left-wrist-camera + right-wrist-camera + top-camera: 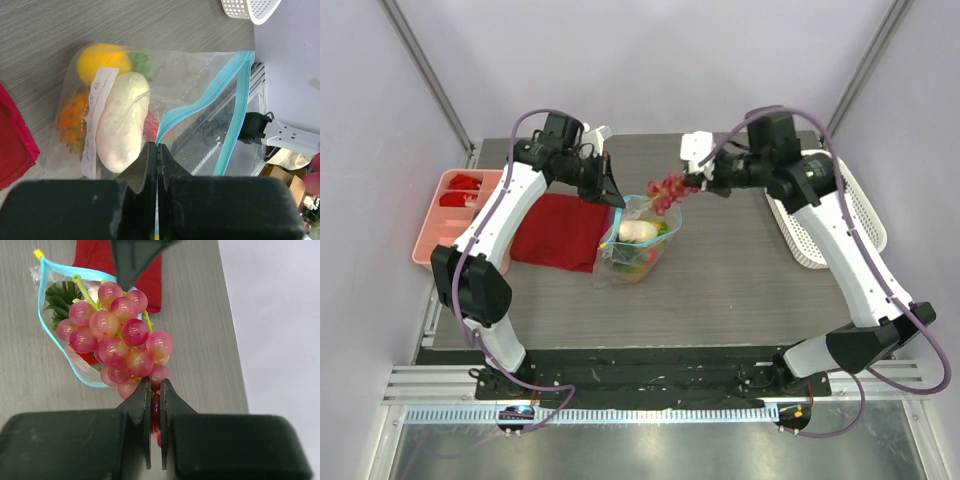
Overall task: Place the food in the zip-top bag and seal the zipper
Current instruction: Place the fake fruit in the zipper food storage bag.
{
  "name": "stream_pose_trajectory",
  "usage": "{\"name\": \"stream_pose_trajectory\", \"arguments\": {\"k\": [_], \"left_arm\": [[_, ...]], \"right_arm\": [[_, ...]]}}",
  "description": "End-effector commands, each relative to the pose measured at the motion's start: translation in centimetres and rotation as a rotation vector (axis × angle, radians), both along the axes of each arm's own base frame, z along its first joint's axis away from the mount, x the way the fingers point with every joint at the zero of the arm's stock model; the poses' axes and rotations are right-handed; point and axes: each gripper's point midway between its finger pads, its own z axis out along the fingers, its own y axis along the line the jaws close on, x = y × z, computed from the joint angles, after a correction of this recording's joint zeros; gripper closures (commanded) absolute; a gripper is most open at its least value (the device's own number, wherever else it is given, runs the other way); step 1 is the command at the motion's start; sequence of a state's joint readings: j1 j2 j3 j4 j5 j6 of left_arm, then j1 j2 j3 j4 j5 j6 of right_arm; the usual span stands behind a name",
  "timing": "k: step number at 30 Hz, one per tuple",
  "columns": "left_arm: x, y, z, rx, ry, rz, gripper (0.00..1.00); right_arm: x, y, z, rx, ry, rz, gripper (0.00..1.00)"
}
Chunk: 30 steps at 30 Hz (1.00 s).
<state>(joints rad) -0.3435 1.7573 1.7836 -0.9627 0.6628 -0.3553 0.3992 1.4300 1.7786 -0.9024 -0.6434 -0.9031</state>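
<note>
The grapes' stem end (pixel 648 205) is over the bag's opening, so my right gripper should keep going toward the radish (pixel 638 231) and let go once the grapes hang inside the bag's zipper.
The clear zip-top bag (pixel 638 240) lies mid-table with its mouth held open; it also shows in the left wrist view (pixel 165 95). Inside are a round orange (pixel 104 61), a cream-white radish (pixel 121 122), an orange-yellow pineapple (pixel 74 120) and something red. My left gripper (pixel 158 146) is shut on the teal zipper (pixel 200 102) at the mouth edge and lifts it. My right gripper (pixel 155 385) is shut on a bunch of pink-red grapes (pixel 120 337) and holds it just above the bag's open mouth (pixel 50 300). The grapes also show in the top view (pixel 666 190).
A folded red cloth (pixel 562 230) lies just left of the bag. A pink divided tray (pixel 455 215) stands at the far left edge. A white mesh basket (pixel 830 215) stands at the right. Grey walls close in the table's back and sides.
</note>
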Motion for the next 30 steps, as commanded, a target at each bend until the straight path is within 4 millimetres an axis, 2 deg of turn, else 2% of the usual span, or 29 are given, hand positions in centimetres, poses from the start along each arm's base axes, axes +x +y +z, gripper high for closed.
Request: {"name": "stream_pose_trajectory", "arguments": {"k": [1, 2, 3, 4, 5, 7, 8, 12, 15, 19, 24, 26, 28, 29, 30], "left_arm": [[0.4, 0.2, 1.0, -0.001, -0.039, -0.004, 0.99], [0.4, 0.2, 1.0, -0.002, -0.038, -0.003, 0.99], [0.4, 0.2, 0.9, -0.001, -0.036, -0.003, 0.98], [0.4, 0.2, 0.9, 0.001, -0.032, 0.001, 0.98], [0.3, 0.1, 0.9, -0.003, -0.032, -0.003, 0.98], [0.4, 0.2, 0.9, -0.003, -0.031, 0.002, 0.99], [0.4, 0.2, 0.9, -0.004, -0.030, 0.001, 0.98], [0.4, 0.2, 0.9, -0.002, -0.027, 0.002, 0.99], [0.4, 0.2, 1.0, -0.005, -0.029, 0.002, 0.98], [0.4, 0.1, 1.1, -0.008, -0.029, 0.001, 0.99], [0.4, 0.1, 1.1, -0.007, -0.029, -0.003, 0.99], [0.3, 0.2, 1.0, 0.000, -0.032, -0.008, 0.99], [0.2, 0.3, 0.9, 0.002, -0.030, -0.012, 0.99], [0.2, 0.3, 1.0, 0.003, -0.031, -0.011, 0.98], [0.2, 0.3, 0.9, 0.004, -0.029, -0.012, 0.99]], "right_arm": [[0.7, 2.2, -0.7, -0.136, -0.228, 0.063, 0.99], [-0.2, 3.6, -1.3, -0.158, -0.254, 0.109, 0.99], [-0.5, 4.1, -1.7, -0.180, -0.276, 0.126, 0.99], [0.0, 4.2, -2.5, -0.226, -0.314, 0.120, 0.99], [-0.7, 5.5, -3.0, -0.242, -0.326, 0.152, 0.99], [-0.4, 6.0, -3.7, -0.293, -0.352, 0.141, 0.99], [-0.5, 7.0, -4.5, -0.317, -0.353, 0.152, 0.99], [0.4, 8.2, -6.3, -0.387, -0.360, 0.101, 0.99], [0.4, 9.0, -6.4, -0.363, -0.298, 0.066, 0.99], [-0.6, 9.0, -8.0, -0.381, -0.220, 0.099, 0.99], [-0.7, 7.9, -11.9, -0.472, -0.156, 0.089, 0.99], [-0.8, 7.5, -12.2, -0.484, -0.142, 0.080, 0.99], [-1.1, 7.7, -11.6, -0.453, -0.128, 0.069, 0.90], [-1.2, 7.7, -11.0, -0.436, -0.130, 0.065, 0.68], [-1.4, 7.9, -10.2, -0.417, -0.133, 0.069, 0.52]]}}
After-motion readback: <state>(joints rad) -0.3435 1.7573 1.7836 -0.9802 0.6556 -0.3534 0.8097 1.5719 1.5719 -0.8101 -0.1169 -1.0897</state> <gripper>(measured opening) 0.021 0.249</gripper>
